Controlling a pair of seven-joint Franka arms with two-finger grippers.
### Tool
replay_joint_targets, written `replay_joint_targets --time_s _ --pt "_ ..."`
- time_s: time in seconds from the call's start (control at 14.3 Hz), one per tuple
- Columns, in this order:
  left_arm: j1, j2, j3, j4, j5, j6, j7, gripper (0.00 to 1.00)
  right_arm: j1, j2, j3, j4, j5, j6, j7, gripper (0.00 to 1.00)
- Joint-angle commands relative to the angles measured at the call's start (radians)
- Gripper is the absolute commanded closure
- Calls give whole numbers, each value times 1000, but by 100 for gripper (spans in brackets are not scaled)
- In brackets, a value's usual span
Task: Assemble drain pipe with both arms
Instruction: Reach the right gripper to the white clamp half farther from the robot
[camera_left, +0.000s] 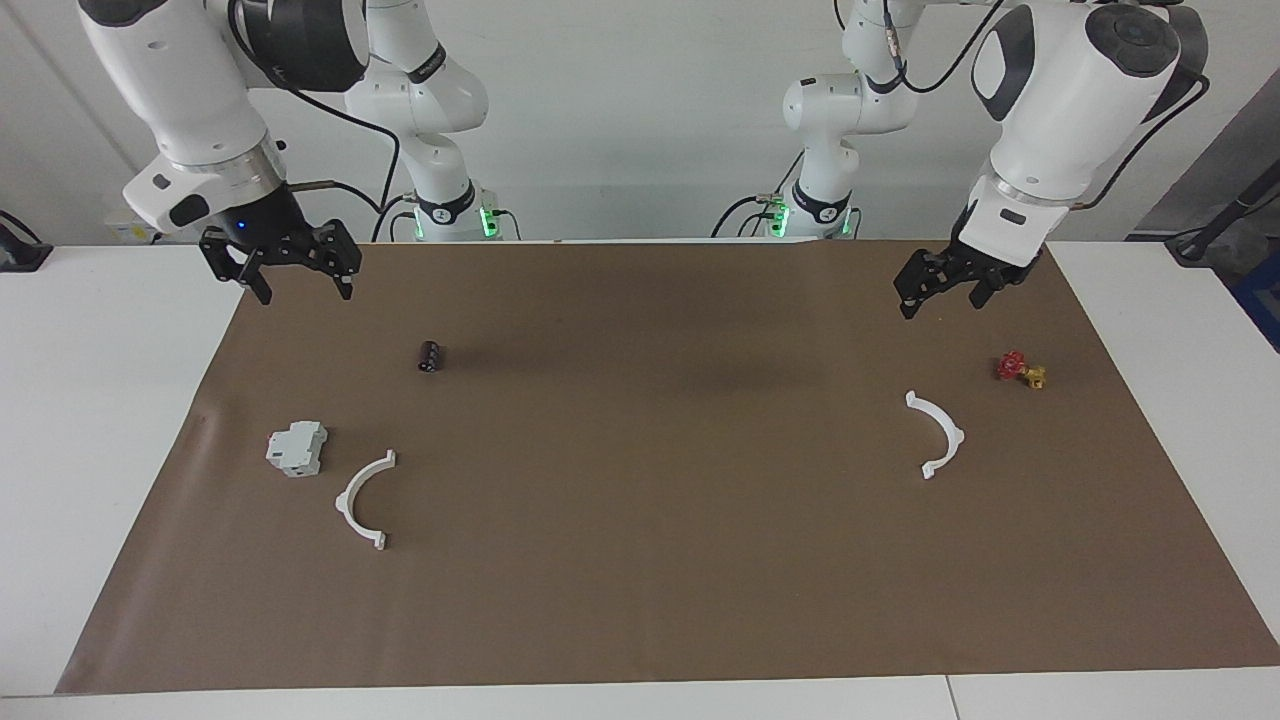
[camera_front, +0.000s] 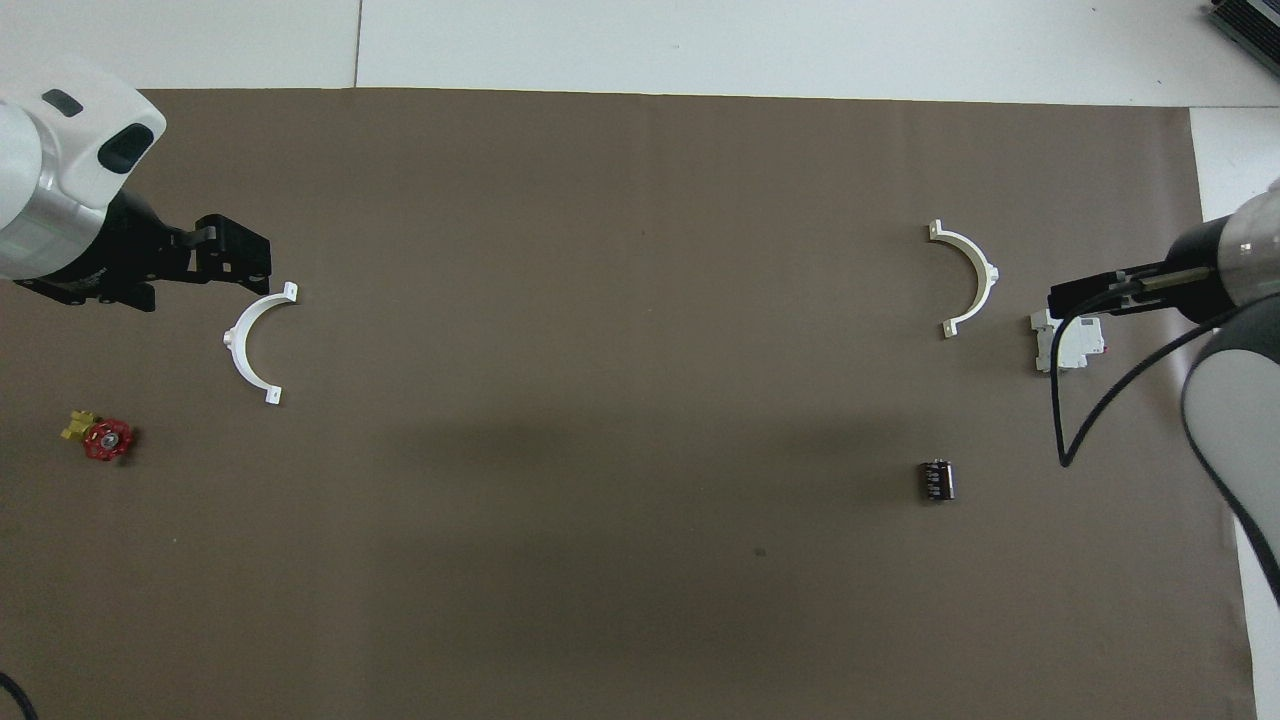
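The white arc is lying clear of the block, and its bowed middle faces my open right gripper. I keep reaching until my fingers are on both sides of that middle (camera_front: 990, 275).
Two white half-ring arcs of the drain pipe lie apart on the brown mat. One arc (camera_left: 364, 500) (camera_front: 968, 279) lies toward the right arm's end, beside a grey-white block. The other arc (camera_left: 938, 434) (camera_front: 250, 345) lies toward the left arm's end. My right gripper (camera_left: 303, 290) (camera_front: 1062, 298) hangs open and empty in the air; in the overhead view it overlaps the block. My left gripper (camera_left: 938, 303) (camera_front: 252, 268) hangs open and empty above the mat, close to the tip of its arc in the overhead view. Neither gripper touches an arc.
The grey-white boxy block (camera_left: 297, 448) (camera_front: 1070, 348) sits beside the right-end arc. A small black cylinder (camera_left: 430, 356) (camera_front: 936, 479) lies nearer to the robots. A red-and-yellow valve (camera_left: 1020, 370) (camera_front: 100, 438) sits near the left-end arc. The brown mat (camera_left: 640, 580) covers the table.
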Motion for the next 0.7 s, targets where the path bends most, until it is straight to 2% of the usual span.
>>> replay_joint_targets --time_s 0.0,0.28,0.42,0.49,0.63 --pt "-10 0 8 10 -6 0 9 0 -12 159 1 8 7 179 -94 0" --pt "-10 0 8 10 -6 0 11 0 -23 326 2 8 12 408 -165 0" --pt "-10 0 8 9 -6 0 11 0 -34 373 1 11 62 448 -204 0" --pt "-10 0 8 9 -6 0 11 0 -73 397 2 11 85 462 -273 0" --pt "-10 0 8 9 -6 0 11 0 -87 413 1 8 153 478 -362 0"
